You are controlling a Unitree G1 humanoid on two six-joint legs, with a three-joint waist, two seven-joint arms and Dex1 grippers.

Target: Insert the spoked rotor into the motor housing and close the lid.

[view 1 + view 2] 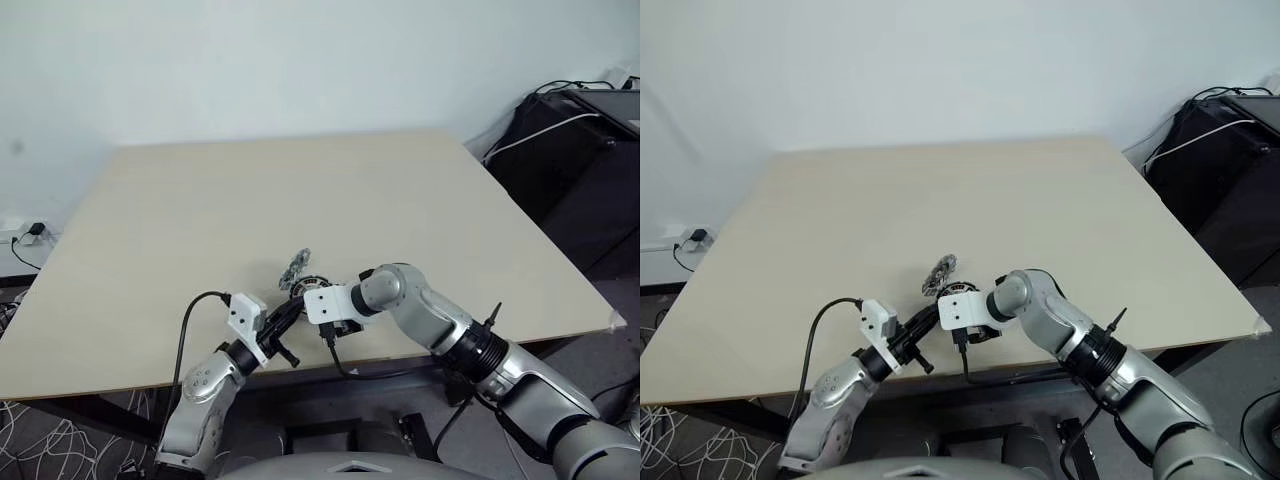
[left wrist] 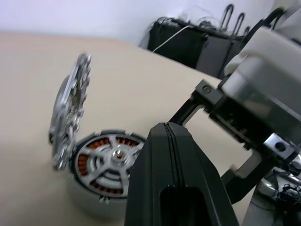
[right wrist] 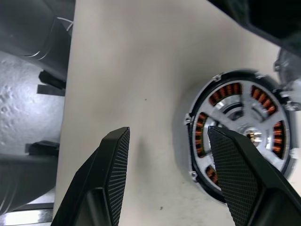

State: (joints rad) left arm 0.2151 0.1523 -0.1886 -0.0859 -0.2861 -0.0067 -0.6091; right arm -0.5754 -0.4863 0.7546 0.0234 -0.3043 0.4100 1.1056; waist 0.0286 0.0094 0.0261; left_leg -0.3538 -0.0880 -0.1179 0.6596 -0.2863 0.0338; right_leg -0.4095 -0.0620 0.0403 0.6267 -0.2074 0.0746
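The lid is standing open at the motor housing's far rim, so my right gripper should grab the housing's near rim and turn the housing before the lid is closed.
The motor housing, round with an orange-copper winding ring around a silver centre, lies flat near the table's front edge. A silver disc with dark gaps, which I take for the lid, stands on edge against the housing's far rim. My left gripper is shut and empty, level, its tips just short of the housing's near side. My right gripper hangs open over the housing's edge, one finger above the windings, the other above bare table.
The pale wooden table has its front edge right behind both grippers. Black equipment with cables stands beyond the table's right side. A wall socket with a plug sits at the far left.
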